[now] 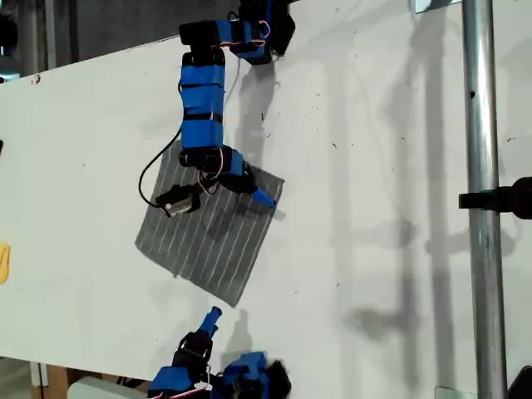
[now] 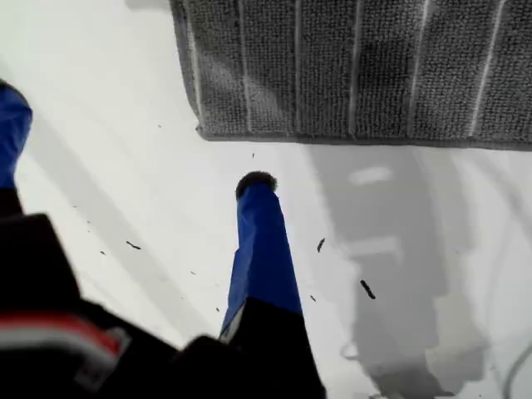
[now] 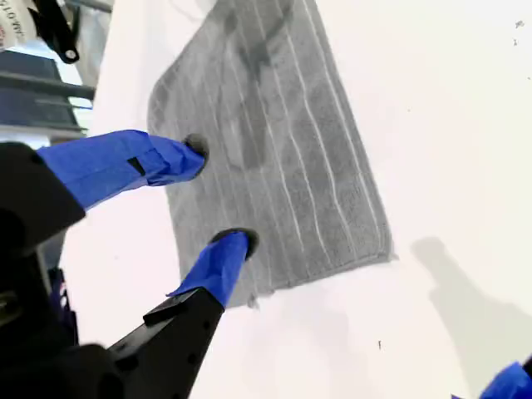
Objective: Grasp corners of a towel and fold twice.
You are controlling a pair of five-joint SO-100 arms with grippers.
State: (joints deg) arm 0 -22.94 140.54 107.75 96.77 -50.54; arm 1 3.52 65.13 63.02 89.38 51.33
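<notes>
The thin corner (image 1: 279,182) is lying flat and free, so the towel (image 1: 206,241) will bunch up around my gripper when I pinch it, and the towel's far side will stay flat.
The dark grey striped towel (image 1: 216,241) lies flat on the white table (image 1: 374,166), turned like a diamond in the exterior view. My second gripper (image 1: 253,191) reaches down from the top of the exterior view and hovers open over the towel's edge near its right corner (image 1: 281,180). Its blue fingers (image 3: 237,243) straddle the towel (image 3: 291,150) border with nothing held. My first gripper (image 1: 208,322) sits at the bottom of the exterior view, just short of the lower corner (image 1: 237,302). It is part open (image 2: 137,154), high above the bare table before the towel (image 2: 374,66).
A metal pole (image 1: 482,208) with a black clamp (image 1: 499,199) stands at the exterior view's right. A yellow object (image 1: 3,262) shows at that view's left edge. A black cable (image 1: 152,179) loops beside the second arm over the towel.
</notes>
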